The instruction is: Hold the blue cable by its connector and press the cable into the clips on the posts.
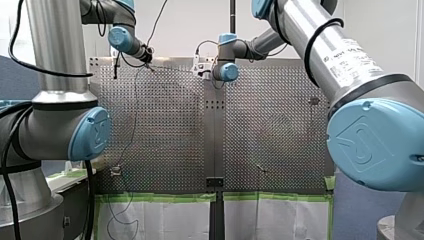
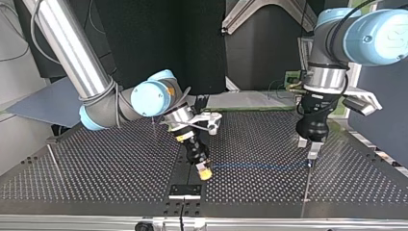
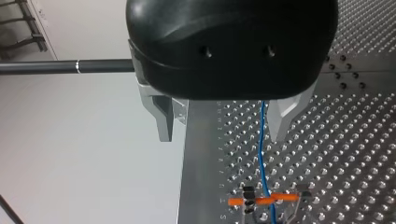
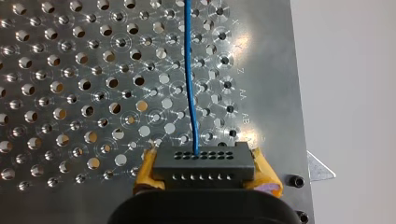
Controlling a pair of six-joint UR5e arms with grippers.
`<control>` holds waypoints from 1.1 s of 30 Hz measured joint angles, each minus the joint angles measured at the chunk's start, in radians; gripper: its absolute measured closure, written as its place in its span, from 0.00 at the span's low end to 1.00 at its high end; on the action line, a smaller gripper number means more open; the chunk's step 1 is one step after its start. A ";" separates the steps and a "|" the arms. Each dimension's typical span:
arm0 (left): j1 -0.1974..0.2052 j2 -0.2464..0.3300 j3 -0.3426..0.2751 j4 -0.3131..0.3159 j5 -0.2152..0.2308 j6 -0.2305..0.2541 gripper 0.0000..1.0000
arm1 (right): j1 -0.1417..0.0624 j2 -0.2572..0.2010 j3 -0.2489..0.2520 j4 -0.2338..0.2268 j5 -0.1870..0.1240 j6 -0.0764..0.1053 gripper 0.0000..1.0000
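The blue cable (image 4: 187, 56) comes out of the black connector in a slight bow (image 4: 192, 114), so I expect it to bend over in a gentle curve when the robot carries it.
My right gripper (image 4: 205, 173) is shut on the black connector (image 4: 203, 161), its yellow pads (image 4: 145, 171) pressed on both ends. The blue cable (image 4: 190, 79) leaves the connector and runs straight ahead over the perforated plate. In the top view my right gripper (image 2: 204, 169) is low over the table's middle. The blue cable (image 2: 260, 167) stretches from it to my left gripper (image 2: 308, 147) at that view's right. My left gripper (image 3: 222, 126) is open, and the cable (image 3: 264, 154) passes between its metal fingers (image 3: 279, 122), nearer one of them. An orange clip shows clearly in the left wrist view.
The perforated table (image 2: 106, 168) has a solid centre strip (image 1: 215, 135). A thin upright rod (image 2: 305, 192) stands just below my left gripper in the top view. Small fixtures (image 1: 116, 170) (image 1: 260, 169) sit near the table's front edge in the front view.
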 joint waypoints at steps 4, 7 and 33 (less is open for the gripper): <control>-0.015 -0.017 0.005 -0.002 -0.003 0.003 0.00 | 0.001 0.000 0.000 0.000 0.000 0.000 1.00; -0.029 -0.038 0.008 -0.007 0.006 0.008 0.00 | 0.001 0.000 0.000 0.000 0.000 0.000 1.00; -0.126 -0.168 0.101 -0.008 -0.152 0.061 0.00 | 0.002 0.000 0.000 -0.001 0.000 0.000 1.00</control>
